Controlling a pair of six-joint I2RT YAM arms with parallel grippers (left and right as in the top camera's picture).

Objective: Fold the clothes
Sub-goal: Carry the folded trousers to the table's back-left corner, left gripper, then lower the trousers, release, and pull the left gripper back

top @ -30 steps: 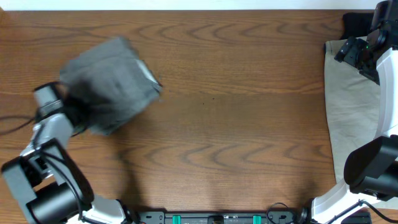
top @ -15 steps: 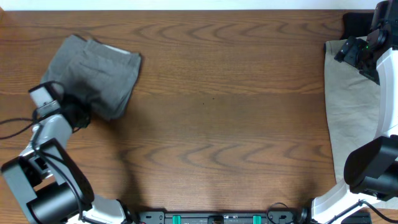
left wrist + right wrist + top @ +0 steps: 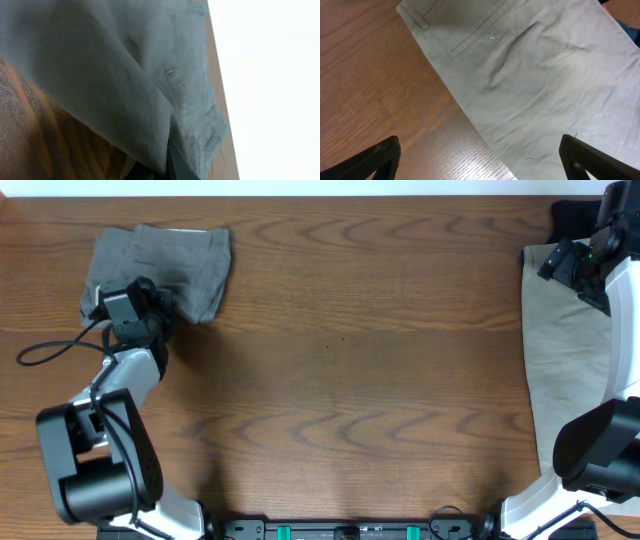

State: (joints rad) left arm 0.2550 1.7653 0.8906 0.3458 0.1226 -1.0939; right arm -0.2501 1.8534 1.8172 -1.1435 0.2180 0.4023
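Observation:
The grey shorts [image 3: 165,262] lie folded, short of the table's far corner, so my left gripper should push their near edge toward that corner [image 3: 62,210] before it opens.
The grey shorts [image 3: 185,265] lie bunched just short of the table's far left corner. My left gripper [image 3: 150,298] is at their near edge, shut on a fold of the grey cloth; the left wrist view shows the grey shorts [image 3: 125,75] draped over the fingers [image 3: 167,167], with a back pocket button visible. The beige-khaki shorts [image 3: 560,360] lie flat along the right edge; the right wrist view shows their [image 3: 535,85] waistband and buttoned back pocket. My right gripper [image 3: 480,155] hangs open above them, holding nothing.
The wooden table [image 3: 360,370] stretches between the two garments. A dark object [image 3: 572,218] sits at the far right corner. A black cable [image 3: 50,350] loops beside the left arm. The table's far edge runs just behind the grey shorts.
My left gripper has swung the grey shorts from mid-left toward the far left corner, but they still lie short of it. The right arm and the beige shorts have not moved.

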